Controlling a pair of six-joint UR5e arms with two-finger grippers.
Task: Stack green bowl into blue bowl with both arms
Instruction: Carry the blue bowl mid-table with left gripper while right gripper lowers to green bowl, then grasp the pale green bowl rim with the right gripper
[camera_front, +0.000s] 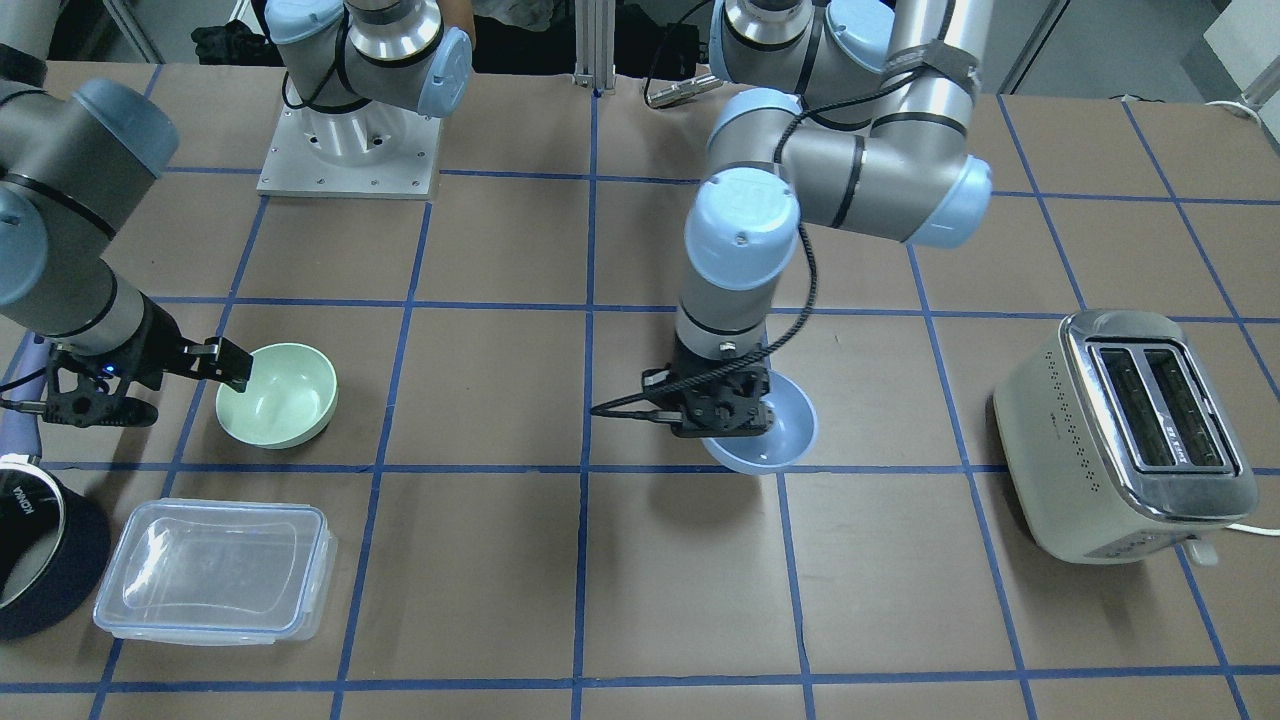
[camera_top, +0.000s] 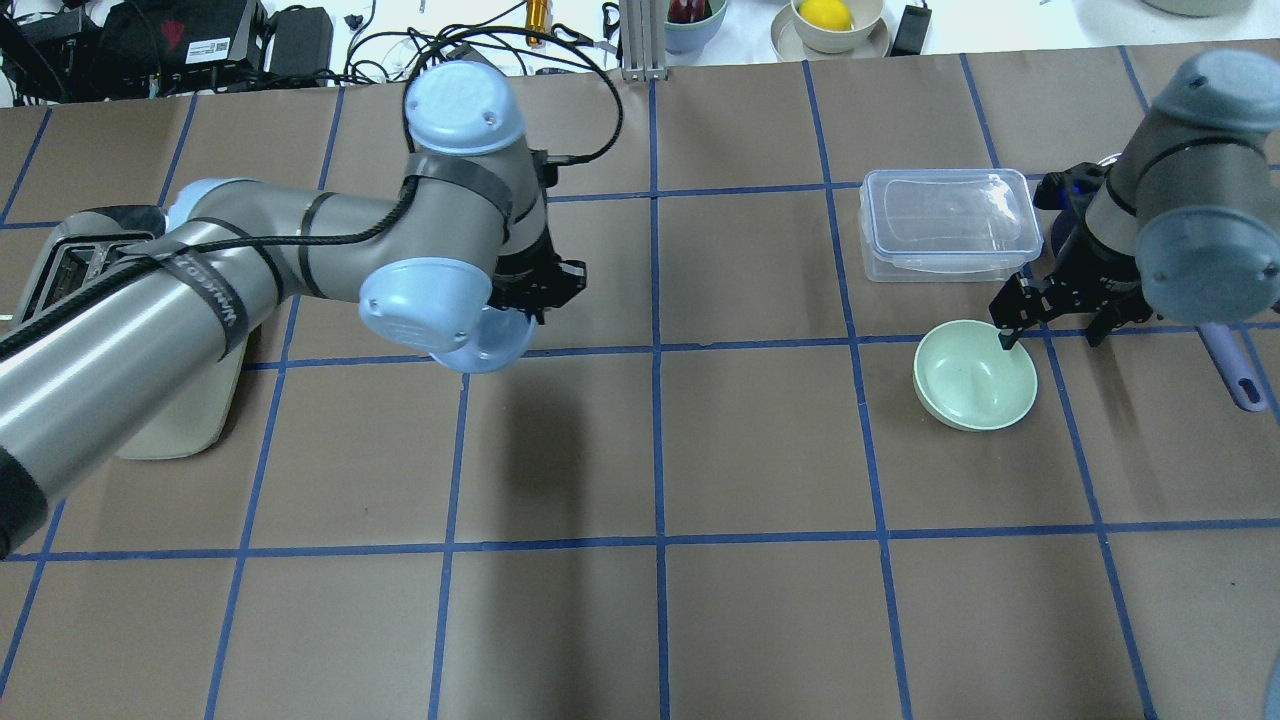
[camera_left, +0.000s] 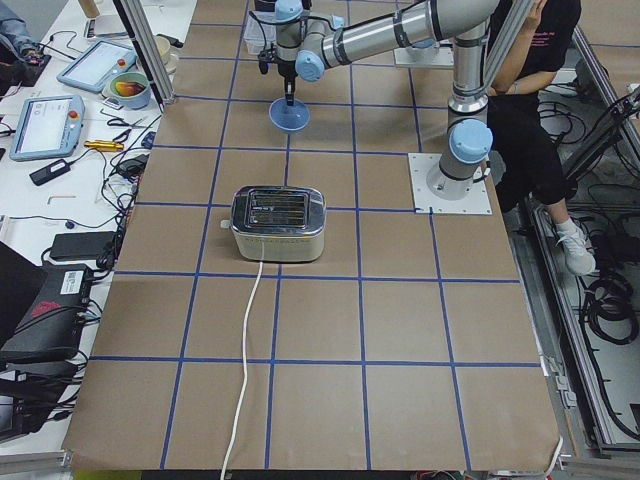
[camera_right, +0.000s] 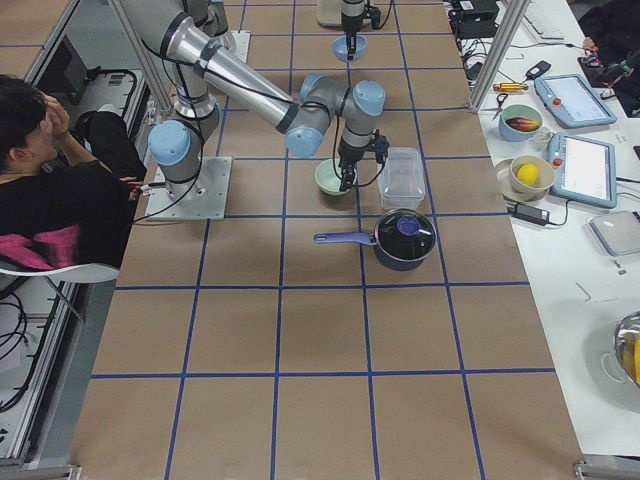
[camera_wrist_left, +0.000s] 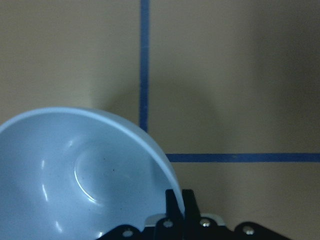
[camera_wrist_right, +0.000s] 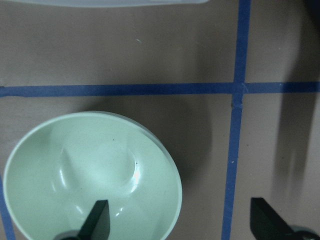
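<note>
I expect the green bowl (camera_front: 277, 396) to nest and cover nearly all of the blue bowl when I lower it in, because the blue bowl's rim (camera_front: 812, 415) looks about as wide.
The green bowl (camera_front: 285, 395) stands upright on the table; it also shows in the overhead view (camera_top: 975, 375) and the right wrist view (camera_wrist_right: 90, 175). My right gripper (camera_wrist_right: 180, 217) is open and straddles its rim, with one finger (camera_top: 1005, 335) inside the bowl and the other outside. The blue bowl (camera_front: 775, 440) is near the table's middle, tilted, and seems a little off the surface. My left gripper (camera_wrist_left: 175, 200) is shut on its rim; the bowl (camera_wrist_left: 75, 175) hangs to one side of the fingers.
A cream toaster (camera_front: 1125, 435) lies on the robot's left side. A clear lidded container (camera_front: 215, 570) and a dark pot (camera_front: 40, 560) with a purple handle (camera_top: 1230, 365) sit close to the green bowl. A person (camera_right: 60, 170) sits by the right arm's base.
</note>
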